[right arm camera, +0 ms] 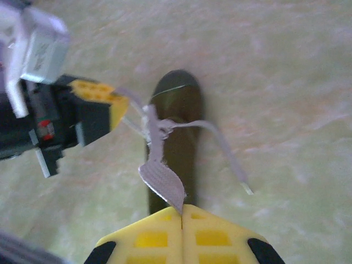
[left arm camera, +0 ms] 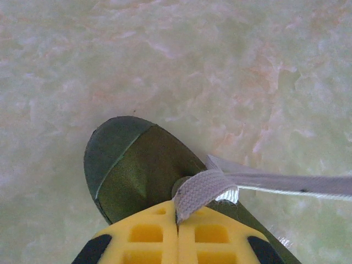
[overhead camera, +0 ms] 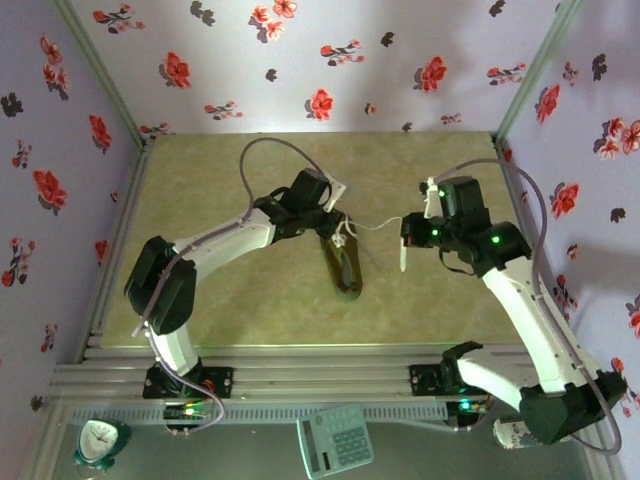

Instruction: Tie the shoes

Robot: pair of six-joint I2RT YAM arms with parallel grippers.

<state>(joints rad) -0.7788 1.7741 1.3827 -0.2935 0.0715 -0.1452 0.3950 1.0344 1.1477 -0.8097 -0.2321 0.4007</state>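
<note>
My right gripper should keep carrying the other lace across the shoe [overhead camera: 340, 260] and let go past the loop, as my left gripper holds a lace loop [left arm camera: 201, 187] above the shoe.
A small olive-green shoe [overhead camera: 345, 268] lies on the mat between the two arms, toe away from the arm bases. Its white lace [overhead camera: 372, 226] stretches taut between both grippers, crossing in a knot over the shoe. My left gripper [left arm camera: 177, 219] is shut on a flat loop of lace [left arm camera: 203, 190] just above the shoe [left arm camera: 137, 170]. My right gripper [right arm camera: 181, 209] is shut on another stretch of lace [right arm camera: 162, 184], pulled out from the shoe [right arm camera: 179, 137]. A loose lace end [right arm camera: 231, 165] trails off to the right. In the top view the left gripper [overhead camera: 335, 222] is over the shoe's far end and the right gripper [overhead camera: 405, 232] is off to the shoe's right.
Floral walls enclose the beige mat [overhead camera: 230, 180] on three sides. An aluminium rail [overhead camera: 300, 378] runs along the near edge. Beyond it lie a small clock [overhead camera: 100, 442] and a calculator [overhead camera: 335, 440]. The left arm's gripper [right arm camera: 96, 102] shows in the right wrist view.
</note>
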